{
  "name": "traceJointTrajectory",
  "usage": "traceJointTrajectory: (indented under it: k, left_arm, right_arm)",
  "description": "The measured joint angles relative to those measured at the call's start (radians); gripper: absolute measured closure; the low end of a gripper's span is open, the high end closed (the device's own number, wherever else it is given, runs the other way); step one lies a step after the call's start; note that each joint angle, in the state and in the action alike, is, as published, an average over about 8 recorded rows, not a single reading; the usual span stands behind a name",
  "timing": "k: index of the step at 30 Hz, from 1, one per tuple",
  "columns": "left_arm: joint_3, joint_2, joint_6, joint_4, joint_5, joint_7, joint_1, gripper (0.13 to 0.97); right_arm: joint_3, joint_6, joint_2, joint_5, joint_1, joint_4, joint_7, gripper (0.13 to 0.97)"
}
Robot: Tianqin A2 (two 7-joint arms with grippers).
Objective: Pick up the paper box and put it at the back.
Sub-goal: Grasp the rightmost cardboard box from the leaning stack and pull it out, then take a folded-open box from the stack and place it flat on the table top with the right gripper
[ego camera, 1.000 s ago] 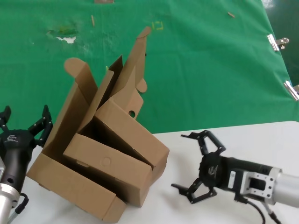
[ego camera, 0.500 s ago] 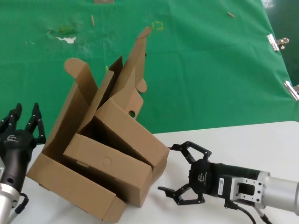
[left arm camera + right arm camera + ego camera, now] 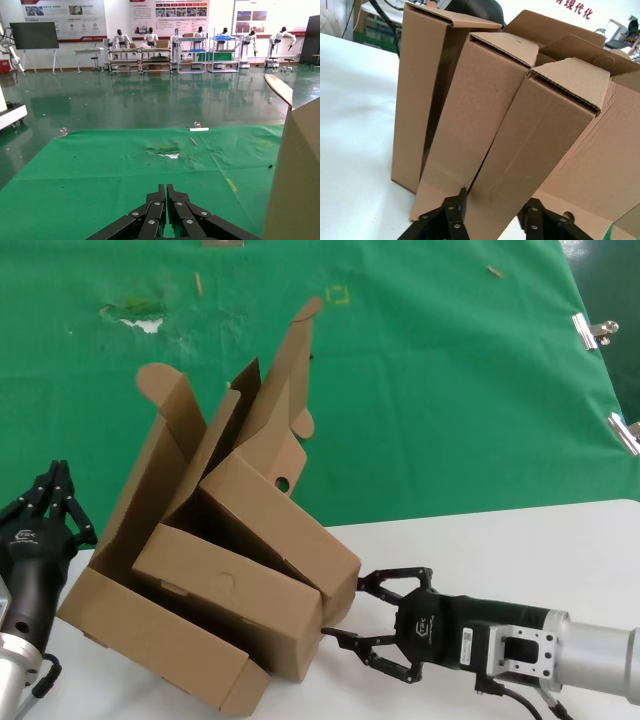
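My gripper is going to lift the paper box (image 3: 285,523), and the paper box will come free by itself, because a dark gap (image 3: 222,530) shows between it and the middle box.
Three brown cardboard boxes lean nested in a tilted pile on the white table (image 3: 500,540). The paper box (image 3: 270,520) is the upper one; its raised lid has a flap with a round hole. My right gripper (image 3: 345,606) is open at the pile's near right corner. In the right wrist view its fingers (image 3: 455,212) stand on either side of the paper box's (image 3: 540,130) lower corner. My left gripper (image 3: 60,495) is shut on nothing just left of the pile, pointing over the green cloth at the back (image 3: 100,170). The green cloth of the back (image 3: 450,390) lies behind the pile.
The outer box (image 3: 150,640) holds the middle box (image 3: 230,595) and stands near the table's front left. Its wall (image 3: 295,175) rises beside my left gripper. Metal clips (image 3: 595,332) hold the cloth's right edge. Whitish scuffs (image 3: 140,320) mark the cloth.
My right gripper has moved left across the table to the pile, and its open fingers now stand around the box's corner. My left gripper's fingers have gone from open to shut.
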Motion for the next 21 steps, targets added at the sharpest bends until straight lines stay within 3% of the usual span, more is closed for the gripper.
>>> traceJointTrajectory:
  k: [9,13,21]
  left_arm:
    - [0.0,0.0,0.0,0.0,0.0,0.0,0.0,0.952]
    - [0.0,0.0,0.0,0.0,0.0,0.0,0.0,0.957]
    - [0.0,0.0,0.0,0.0,0.0,0.0,0.0,0.957]
  right_arm:
    - [-0.003,0.006,0.011,-0.001,-0.005,0.014,0.005,0.82]
    - [0.002,0.011,0.018,0.004,-0.015,0.029,0.008,0.82]
    - [0.049,0.066,0.044,0.014,-0.043,0.095,0.055,0.922]
